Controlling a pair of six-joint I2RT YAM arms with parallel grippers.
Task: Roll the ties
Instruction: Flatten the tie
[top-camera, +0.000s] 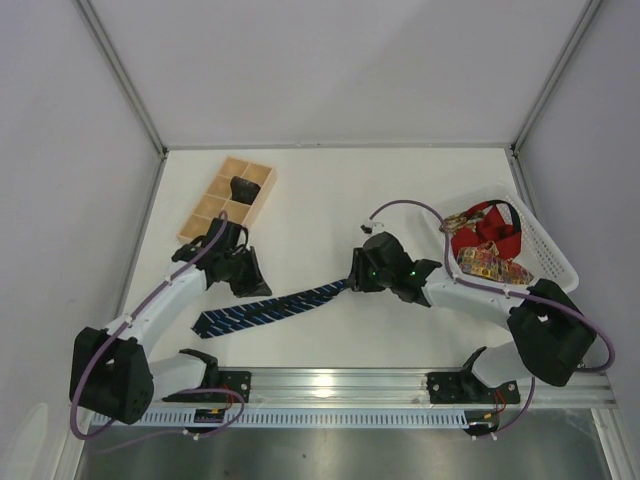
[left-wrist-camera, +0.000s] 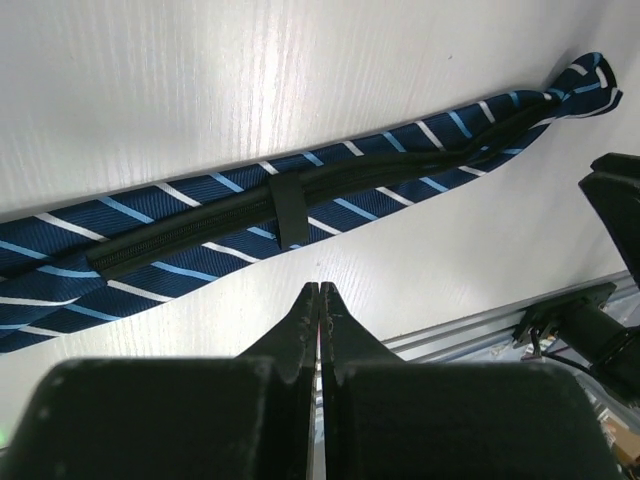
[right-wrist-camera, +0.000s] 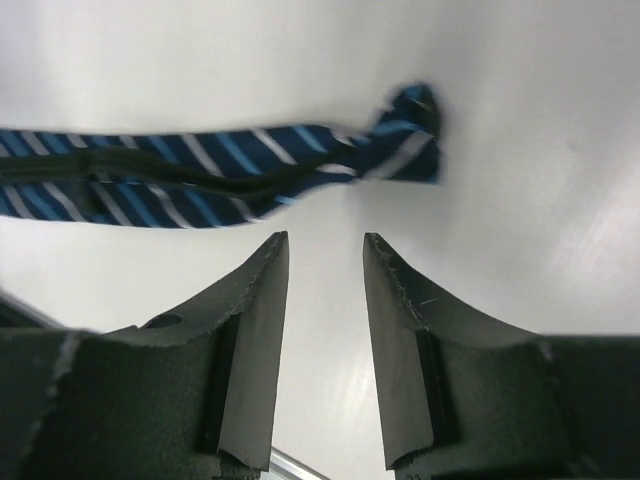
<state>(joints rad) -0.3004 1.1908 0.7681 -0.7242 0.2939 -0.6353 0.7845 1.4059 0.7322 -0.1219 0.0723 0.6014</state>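
Observation:
My right gripper should take the narrow end (right-wrist-camera: 400, 145) and pull the tie level before rolling, because the tie lies at a slant with its wide end (top-camera: 208, 324) closer to the metal rail.
A navy tie with pale diagonal stripes (top-camera: 270, 307) lies flat on the white table, underside up, its keeper loop (left-wrist-camera: 285, 208) showing. Its narrow end (right-wrist-camera: 405, 135) is folded over by my right gripper. My left gripper (top-camera: 258, 283) is shut and empty, just beside the tie's middle; it shows in the left wrist view (left-wrist-camera: 319, 290). My right gripper (top-camera: 356, 272) is open and empty, hovering just short of the narrow end in the right wrist view (right-wrist-camera: 325, 240). A rolled dark bundle (top-camera: 243, 188) sits in one compartment of the wooden box (top-camera: 203, 209). Red and gold-patterned ties (top-camera: 485, 245) fill the white basket (top-camera: 553, 257).
The wooden box stands at the back left behind my left arm. The white basket stands at the right by my right arm. A metal rail (top-camera: 350, 385) runs along the near table edge. Grey walls close in the table on three sides.

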